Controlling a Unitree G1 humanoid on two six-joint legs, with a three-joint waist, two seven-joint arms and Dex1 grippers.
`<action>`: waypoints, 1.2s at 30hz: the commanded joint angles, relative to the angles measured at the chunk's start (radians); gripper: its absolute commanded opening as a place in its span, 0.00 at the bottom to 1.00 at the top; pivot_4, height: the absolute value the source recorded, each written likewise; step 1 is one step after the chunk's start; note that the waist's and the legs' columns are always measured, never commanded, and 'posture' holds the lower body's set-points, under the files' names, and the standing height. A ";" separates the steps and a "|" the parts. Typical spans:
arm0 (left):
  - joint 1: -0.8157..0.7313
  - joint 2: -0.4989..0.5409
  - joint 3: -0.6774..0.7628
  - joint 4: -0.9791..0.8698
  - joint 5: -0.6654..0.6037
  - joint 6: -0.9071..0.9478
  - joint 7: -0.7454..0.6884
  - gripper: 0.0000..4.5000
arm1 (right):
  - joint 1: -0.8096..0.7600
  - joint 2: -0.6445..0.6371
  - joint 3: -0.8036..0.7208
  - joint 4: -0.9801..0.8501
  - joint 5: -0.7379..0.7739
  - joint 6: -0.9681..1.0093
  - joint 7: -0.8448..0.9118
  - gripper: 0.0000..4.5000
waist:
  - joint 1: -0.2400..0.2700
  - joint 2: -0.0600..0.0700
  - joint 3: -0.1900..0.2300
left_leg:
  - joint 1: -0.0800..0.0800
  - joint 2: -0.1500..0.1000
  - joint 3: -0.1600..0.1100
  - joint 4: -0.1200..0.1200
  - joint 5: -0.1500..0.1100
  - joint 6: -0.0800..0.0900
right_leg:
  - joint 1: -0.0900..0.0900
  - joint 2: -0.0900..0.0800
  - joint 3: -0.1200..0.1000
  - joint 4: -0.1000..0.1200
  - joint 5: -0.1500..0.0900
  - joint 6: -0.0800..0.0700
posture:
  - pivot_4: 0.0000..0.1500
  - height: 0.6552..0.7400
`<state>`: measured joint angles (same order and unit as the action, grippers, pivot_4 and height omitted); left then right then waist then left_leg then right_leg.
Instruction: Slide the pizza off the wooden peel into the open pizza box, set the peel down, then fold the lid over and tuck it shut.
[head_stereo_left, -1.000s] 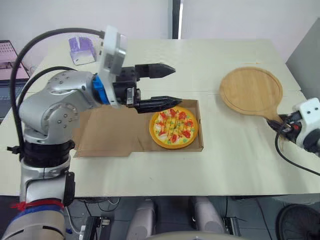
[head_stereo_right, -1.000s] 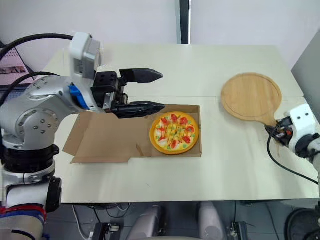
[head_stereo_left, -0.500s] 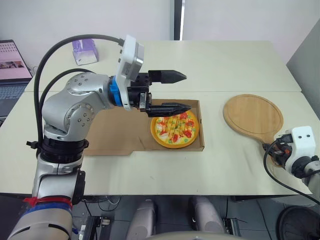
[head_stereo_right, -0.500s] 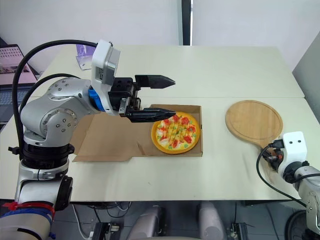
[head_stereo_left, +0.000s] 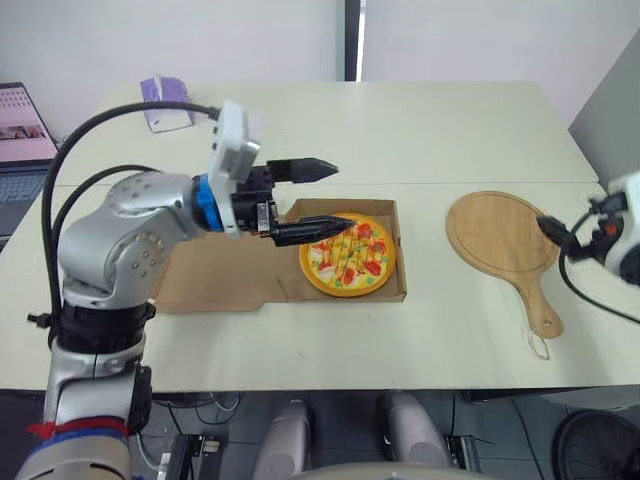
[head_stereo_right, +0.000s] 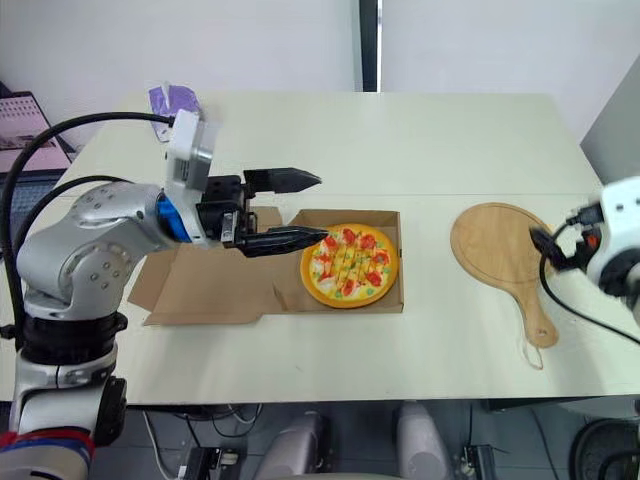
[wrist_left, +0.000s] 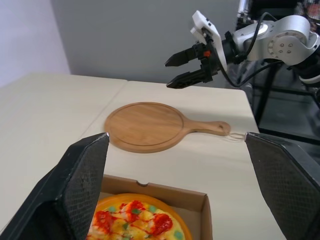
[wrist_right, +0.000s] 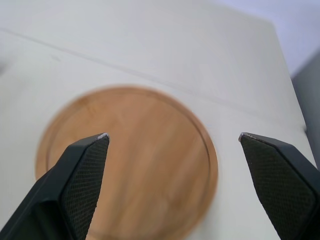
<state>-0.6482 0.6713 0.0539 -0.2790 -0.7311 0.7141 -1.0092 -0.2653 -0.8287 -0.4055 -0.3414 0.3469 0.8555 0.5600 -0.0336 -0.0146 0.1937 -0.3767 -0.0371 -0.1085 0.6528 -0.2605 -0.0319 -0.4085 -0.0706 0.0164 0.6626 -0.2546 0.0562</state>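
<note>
The pizza is lower than the box's upright sides (head_stereo_left: 401, 262), so the lid (head_stereo_left: 208, 274) should swing over and shut flat above the pizza when I fold the lid.
The pizza (head_stereo_left: 348, 256) lies in the open cardboard box (head_stereo_left: 400, 262), whose lid (head_stereo_left: 222, 272) lies flat on the table to the left. My left gripper (head_stereo_left: 345, 192) hovers open over the box's left side, one finger reaching above the pizza's edge. The round wooden peel (head_stereo_left: 500, 236) rests flat on the table to the right, its handle (head_stereo_left: 545, 312) pointing toward the front edge. My right gripper (wrist_left: 168, 75) is open above the peel's right side, holding nothing. In the right wrist view the peel (wrist_right: 145, 170) lies between its spread fingers (wrist_right: 82, 165).
A purple packet (head_stereo_left: 165, 92) sits at the table's far left corner. A laptop (head_stereo_left: 22, 130) stands beyond the left edge. A grey panel (head_stereo_left: 610, 110) rises past the table's right side.
My right gripper has opened, let go of the peel's handle and risen off it; the peel now lies free on the table. The left gripper has drawn back slightly to the left.
</note>
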 joint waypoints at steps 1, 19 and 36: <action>0.065 0.014 0.112 -0.080 -0.038 0.055 0.128 1.00 | -0.141 -0.022 0.106 0.054 0.011 -0.112 0.089 0.99 | -0.001 0.000 0.000 | 0.000 0.000 0.000 0.000 0.000 0.000 | 0.000 0.000 0.000 0.000 0.000 0.000 | 1.00 1.00; 1.006 -0.361 0.687 -0.564 -0.686 0.099 1.048 1.00 | -0.579 0.240 0.520 0.147 0.115 -0.213 0.422 0.99 | 0.007 -0.001 -0.001 | -0.002 0.009 -0.001 0.003 -0.002 -0.003 | -0.001 -0.001 0.001 -0.003 0.001 -0.001 | 1.00 1.00; 1.256 -0.429 0.523 -0.453 -1.096 -0.257 1.405 1.00 | -0.565 0.293 0.596 0.133 0.102 -0.227 0.470 0.99 | 0.018 -0.002 -0.003 | -0.003 0.010 0.009 0.008 -0.007 0.003 | 0.002 0.006 0.003 -0.017 0.009 -0.005 | 1.00 1.00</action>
<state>0.6190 0.2303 0.5871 -0.7350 -1.8094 0.4842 0.3765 -0.8244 -0.5364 0.2017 -0.1718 0.4512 0.6438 1.0309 -0.0151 -0.0167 0.1911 -0.3800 -0.0268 -0.0998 0.6613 -0.2672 -0.0293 -0.4061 -0.0638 0.0189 0.6452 -0.2454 0.0500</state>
